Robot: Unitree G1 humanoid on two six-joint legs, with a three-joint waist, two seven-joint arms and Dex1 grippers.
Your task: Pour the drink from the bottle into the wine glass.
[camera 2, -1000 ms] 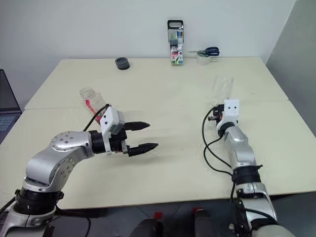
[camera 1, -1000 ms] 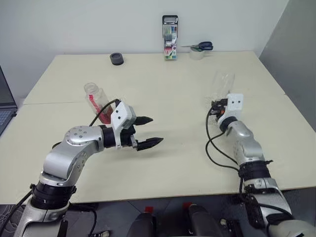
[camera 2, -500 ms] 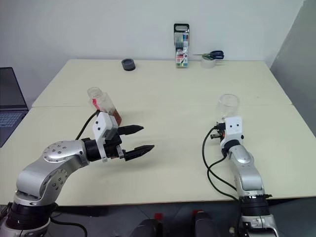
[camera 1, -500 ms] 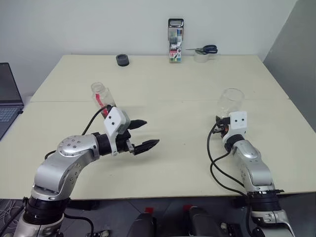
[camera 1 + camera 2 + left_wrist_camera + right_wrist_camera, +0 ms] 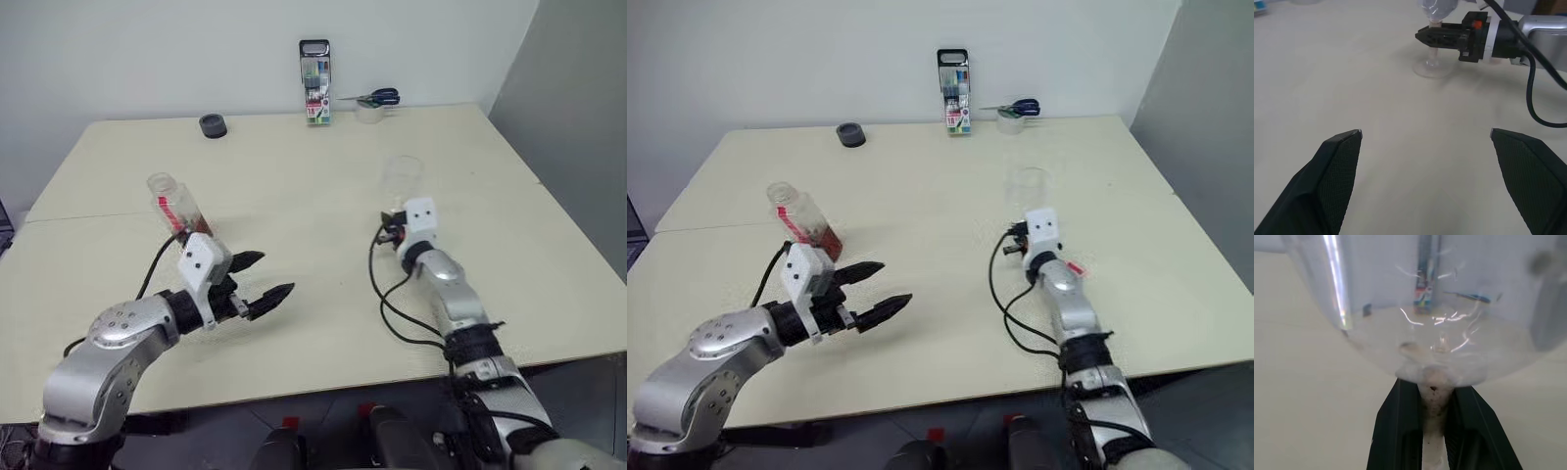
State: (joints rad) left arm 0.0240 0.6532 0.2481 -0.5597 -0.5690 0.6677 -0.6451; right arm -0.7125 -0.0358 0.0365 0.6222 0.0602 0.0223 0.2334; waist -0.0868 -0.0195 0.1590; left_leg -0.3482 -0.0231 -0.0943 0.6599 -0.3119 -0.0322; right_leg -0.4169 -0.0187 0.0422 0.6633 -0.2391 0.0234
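My gripper will make the amber drink point(image 5: 201, 225) run out in a thin stream when it tips the bottle, because the bottle's opening point(image 5: 161, 182) is narrow and uncovered.
The bottle point(image 5: 173, 206) stands on the table's left half, mouth uncovered, with the amber drink point(image 5: 820, 235) in its lower part. My left gripper point(image 5: 277, 273) hovers open and empty in front of it and to its right, not touching it. On the right half is the wine glass point(image 5: 401, 176), clear and empty. My right gripper point(image 5: 1433, 390) is shut on its thin stem just under the bowl. In the left wrist view the glass's round foot point(image 5: 1431, 69) sits at the tabletop, below those black fingers point(image 5: 1442, 37).
Along the cream table's point(image 5: 313, 323) far edge sit a black tape roll point(image 5: 212, 124), an upright marker case point(image 5: 313, 67) and scissors lying on a tape roll point(image 5: 370, 101). A black cable point(image 5: 392, 304) loops beside my right forearm.
The camera has swung, shifting the whole picture. My right gripper has carried the wine glass a little to the left. My left gripper has drawn back and left, staying open.
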